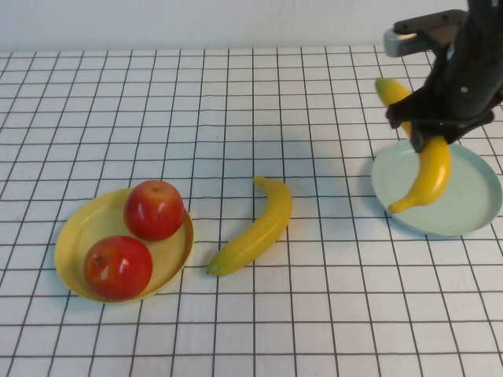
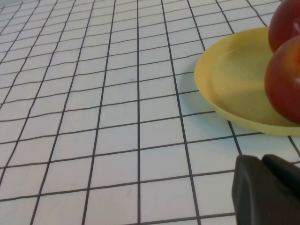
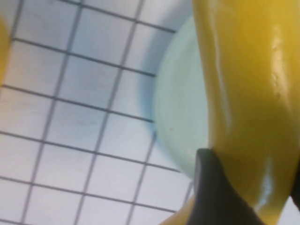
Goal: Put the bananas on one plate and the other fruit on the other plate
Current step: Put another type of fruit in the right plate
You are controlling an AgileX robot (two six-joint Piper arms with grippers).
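The banana point(image 1: 429, 179) hangs above the empty pale blue-green plate point(image 1: 471, 185), so my right gripper should keep moving it inward and down until it rests inside that plate's rim.
My right gripper point(image 1: 431, 141) point(image 3: 253, 178) is shut on a yellow banana point(image 1: 431, 177) point(image 3: 248, 93), which hangs over the pale blue-green plate point(image 1: 471, 196) point(image 3: 180, 108) at the right. The banana's lower tip is at the plate's left rim. A second banana point(image 1: 255, 228) lies on the cloth mid-table. Two red apples point(image 1: 154, 209) point(image 1: 118, 267) sit on the yellow plate point(image 1: 82, 236) point(image 2: 229, 79) at the left. My left gripper point(image 2: 262, 161) is shut and holds nothing. It is low over the cloth beside the yellow plate and out of the high view.
A white cloth with a black grid point(image 1: 236, 102) covers the table. A pale wall point(image 1: 196, 23) runs along the far edge. Bare cloth lies between the two plates apart from the loose banana.
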